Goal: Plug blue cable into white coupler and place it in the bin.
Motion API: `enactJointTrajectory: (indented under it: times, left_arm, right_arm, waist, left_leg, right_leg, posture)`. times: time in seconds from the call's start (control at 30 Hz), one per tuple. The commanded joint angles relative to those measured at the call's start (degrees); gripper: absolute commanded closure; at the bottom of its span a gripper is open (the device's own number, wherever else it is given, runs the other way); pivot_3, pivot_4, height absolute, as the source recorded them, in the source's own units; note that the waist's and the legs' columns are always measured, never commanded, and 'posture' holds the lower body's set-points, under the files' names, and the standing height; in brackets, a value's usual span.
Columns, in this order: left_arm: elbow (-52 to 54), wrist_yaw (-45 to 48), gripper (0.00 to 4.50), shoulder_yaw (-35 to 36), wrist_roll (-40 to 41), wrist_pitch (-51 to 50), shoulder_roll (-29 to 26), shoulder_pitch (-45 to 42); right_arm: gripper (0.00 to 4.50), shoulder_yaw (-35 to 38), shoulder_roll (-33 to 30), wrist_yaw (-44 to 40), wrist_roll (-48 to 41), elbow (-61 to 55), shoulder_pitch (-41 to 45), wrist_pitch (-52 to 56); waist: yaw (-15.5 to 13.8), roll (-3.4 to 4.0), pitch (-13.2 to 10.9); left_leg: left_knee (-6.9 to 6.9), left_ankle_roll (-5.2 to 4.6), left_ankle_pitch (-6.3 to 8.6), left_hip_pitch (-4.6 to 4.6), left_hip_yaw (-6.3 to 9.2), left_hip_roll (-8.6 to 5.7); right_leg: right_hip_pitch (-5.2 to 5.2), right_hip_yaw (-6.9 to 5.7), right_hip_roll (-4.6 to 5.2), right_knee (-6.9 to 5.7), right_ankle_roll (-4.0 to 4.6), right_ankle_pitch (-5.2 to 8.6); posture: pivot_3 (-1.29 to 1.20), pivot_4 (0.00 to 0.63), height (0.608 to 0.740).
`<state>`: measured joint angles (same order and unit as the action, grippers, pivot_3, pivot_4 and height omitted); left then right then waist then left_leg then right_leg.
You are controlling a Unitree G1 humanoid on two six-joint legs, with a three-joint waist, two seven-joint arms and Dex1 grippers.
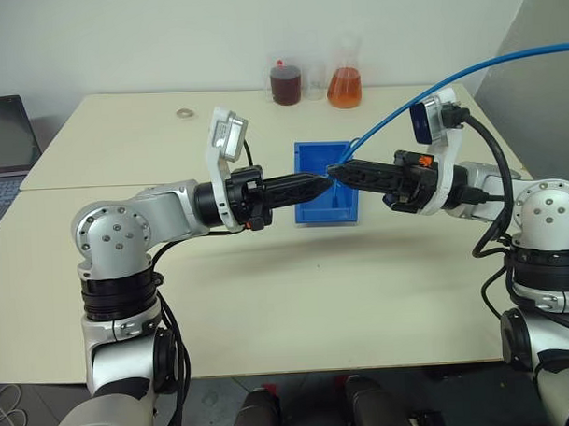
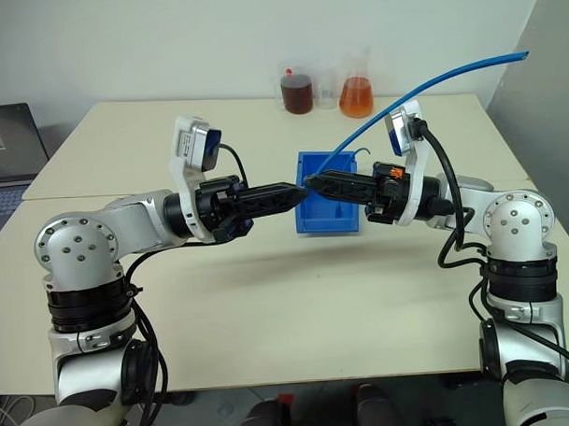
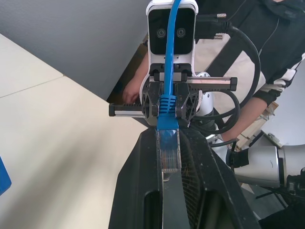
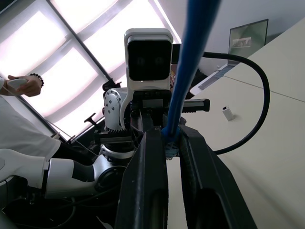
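My left gripper is covering the clear plug (image 3: 169, 150) while my right gripper is holding the blue cable behind it, so my left gripper should open and go get the white coupler (image 4: 228, 113).
Both grippers meet tip to tip in the air just above the blue bin (image 1: 306, 154), which stands open on the table. My right gripper (image 1: 339, 171) is shut on the blue cable (image 1: 467, 74) just behind its plug. The cable arcs up and away to the right. The clear plug (image 3: 170, 152) lies between the fingers of my left gripper (image 1: 321, 181). That gripper is shut on the plug, not on the white coupler (image 3: 172, 200), which is on the table off to the left.
Two flasks, one with dark red liquid (image 1: 286, 83) and one with orange (image 1: 345, 87), stand at the table's far edge. A small pale ring (image 1: 182, 113) lies far left, and a laptop (image 1: 6, 139) sits beyond the left edge. A person (image 3: 257, 100) stands nearby.
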<state>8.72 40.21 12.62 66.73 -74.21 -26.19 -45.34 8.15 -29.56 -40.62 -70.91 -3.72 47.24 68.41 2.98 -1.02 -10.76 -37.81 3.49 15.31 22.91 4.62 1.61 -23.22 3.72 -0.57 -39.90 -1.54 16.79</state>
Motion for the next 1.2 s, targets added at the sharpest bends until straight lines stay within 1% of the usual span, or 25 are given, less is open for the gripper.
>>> enactJointTrajectory:
  times: [0.03,0.1,0.13,0.2,0.43,0.5,0.57,0.6,0.7,0.73,0.8,0.83,0.9,0.93,0.97,1.07,1.13,1.2]
  left_arm:
    - [1.78,1.77,4.27,-0.70,-0.05,2.67,-1.16,-0.61]
    - [1.50,2.12,3.57,-1.07,-0.83,4.18,-1.19,-0.31]
    - [1.28,2.16,3.51,-1.04,-0.80,4.52,-1.18,-0.26]
    - [1.18,2.55,3.04,-1.38,-1.26,5.32,-1.59,-0.18]
    - [2.39,2.55,1.77,-0.51,-0.91,5.59,-3.90,1.41]
    - [4.08,2.36,1.34,0.77,0.17,4.82,-5.97,3.70]
    - [6.97,3.59,1.06,1.25,-0.74,5.71,-8.91,7.36]
    - [8.51,4.36,0.78,1.36,-2.31,6.97,-10.77,10.00]
    - [11.99,5.56,0.16,1.90,-8.68,12.70,-15.87,18.50]
    - [12.79,5.08,0.06,2.66,-12.05,15.68,-17.29,22.40]
    - [13.71,3.99,0.06,3.70,-17.51,20.87,-19.03,28.34]
    - [13.89,2.24,0.06,4.10,-22.54,25.36,-19.43,32.27]
    - [13.51,-1.02,0.06,4.56,-29.88,31.43,-19.49,37.83]
    - [12.49,-4.68,0.06,5.62,-34.59,35.22,-18.45,41.21]
    - [11.72,-7.02,0.06,6.35,-37.41,37.63,-17.57,43.20]
    - [7.33,-13.83,0.06,10.82,-44.00,44.62,-13.90,49.20]
    - [2.32,-14.43,0.06,12.36,-47.42,49.80,-13.77,51.36]
    - [-2.24,-14.13,0.06,13.30,-48.75,52.99,-14.30,51.19]
  right_arm:
    - [4.43,0.78,-0.80,-0.38,-0.42,-1.67,1.01,0.36]
    - [4.43,0.68,-0.82,-0.02,0.10,-1.74,0.92,0.12]
    - [4.43,0.70,-0.76,0.20,0.19,-1.77,0.92,0.05]
    - [4.43,0.93,-0.49,0.81,0.09,-1.61,1.02,-0.04]
    - [4.43,0.76,-0.25,1.64,0.62,-1.53,0.89,-0.53]
    - [4.43,0.79,-0.25,1.43,0.82,-1.10,1.14,-0.63]
    - [4.43,0.68,-0.18,1.16,1.20,-0.92,1.18,-0.83]
    - [4.43,0.59,-0.08,1.04,1.39,-0.92,1.09,-0.94]
    - [4.43,0.27,0.23,0.46,2.07,-1.02,0.93,-1.16]
    - [4.43,0.11,0.30,0.12,2.28,-1.12,0.80,-1.20]
    - [4.43,-0.05,0.40,-0.35,2.59,-1.21,0.58,-1.28]
    - [4.43,-0.17,0.44,-0.70,2.79,-1.14,0.45,-1.33]
    - [4.43,-0.45,0.52,-1.32,3.28,-1.00,0.27,-1.50]
    - [4.43,-0.86,0.66,-1.81,3.86,-0.77,0.24,-1.88]
    - [4.43,-1.11,0.77,-2.19,4.31,-0.62,0.24,-2.13]
    - [4.43,-2.13,1.77,-3.41,5.86,0.49,0.86,-2.89]
    - [4.43,-3.31,2.32,-4.49,7.19,0.90,1.09,-3.62]
    - [4.43,-3.77,2.61,-5.24,8.02,0.96,1.15,-3.86]
  waist:
    - [0.00,0.00,0.00]
    - [0.00,0.00,0.00]
    - [0.00,0.00,0.00]
    - [0.00,0.00,0.00]
    - [0.09,0.00,0.00]
    - [0.13,0.00,0.00]
    - [0.31,0.00,0.00]
    - [0.36,0.01,-0.01]
    - [0.40,0.06,-0.03]
    - [0.36,0.06,-0.04]
    - [0.25,0.07,-0.04]
    - [0.19,0.07,-0.04]
    - [0.08,0.07,-0.04]
    - [-0.03,0.08,-0.05]
    - [-0.11,0.08,-0.05]
    - [-0.33,0.08,-0.05]
    - [-0.36,0.07,-0.04]
    - [-0.38,0.08,-0.05]
  left_leg:
    - [0.00,0.00,0.00,0.00,0.00,0.00]
    - [0.00,0.00,0.00,0.00,0.00,0.00]
    - [0.00,0.00,0.00,0.00,0.00,0.00]
    - [0.00,0.00,0.00,0.00,0.00,0.00]
    - [0.00,-0.01,0.00,-0.01,-0.01,0.00]
    - [0.01,-0.01,0.00,-0.01,-0.01,0.01]
    - [0.02,-0.01,0.00,0.00,-0.01,0.02]
    - [0.04,-0.01,0.00,-0.01,-0.03,0.03]
    - [0.08,-0.01,0.00,-0.03,-0.07,0.05]
    - [0.09,-0.01,0.00,-0.04,-0.08,0.04]
    - [0.09,-0.01,0.01,-0.05,-0.08,0.05]
    - [0.10,-0.01,0.01,-0.04,-0.08,0.04]
    - [0.10,-0.01,0.01,-0.03,-0.08,0.05]
    - [0.10,-0.01,0.01,-0.07,-0.11,0.04]
    - [0.11,-0.01,0.01,-0.03,-0.11,0.04]
    - [0.11,-0.02,0.01,-0.01,-0.12,0.05]
    - [0.13,-0.03,0.02,-0.03,-0.15,0.07]
    - [0.14,-0.03,0.02,-0.02,-0.13,0.06]
  right_leg:
    - [0.00,0.00,0.00,0.00,0.00,0.00]
    - [0.00,0.00,0.00,0.00,0.00,0.00]
    - [0.00,0.00,0.00,0.00,0.00,0.00]
    - [0.00,0.00,0.00,0.00,0.00,0.00]
    - [0.00,0.01,-0.01,0.00,0.00,0.00]
    - [-0.01,0.01,-0.01,0.00,0.00,0.00]
    - [-0.03,0.03,-0.01,0.00,0.00,0.00]
    - [-0.04,0.07,-0.02,0.00,0.00,0.00]
    - [-0.08,0.13,-0.04,0.01,0.01,0.00]
    - [-0.08,0.14,-0.03,0.00,0.01,0.00]
    - [-0.09,0.15,-0.03,0.01,0.01,0.01]
    - [-0.10,0.15,-0.02,0.01,0.01,0.01]
    - [-0.10,0.15,-0.02,0.05,0.01,0.00]
    - [-0.06,0.19,0.00,0.04,0.01,0.01]
    - [-0.11,0.18,0.01,0.07,0.01,0.00]
    - [-0.10,0.18,0.03,0.11,0.01,0.00]
    - [-0.09,0.20,0.06,0.15,0.00,0.00]
    - [-0.11,0.16,0.04,0.14,0.00,0.00]
  posture:
    - [0.00,0.150,0.740]
    - [0.00,0.150,0.740]
    - [0.00,0.150,0.740]
    - [0.00,0.150,0.740]
    - [0.00,0.150,0.740]
    - [0.00,0.150,0.740]
    - [0.00,0.150,0.740]
    - [0.00,0.150,0.740]
    - [0.00,0.150,0.740]
    - [0.00,0.150,0.740]
    - [0.00,0.150,0.740]
    - [0.00,0.150,0.740]
    - [0.00,0.150,0.740]
    - [0.00,0.150,0.740]
    - [0.00,0.150,0.740]
    - [0.00,0.150,0.740]
    - [0.00,0.150,0.740]
    - [0.00,0.150,0.740]
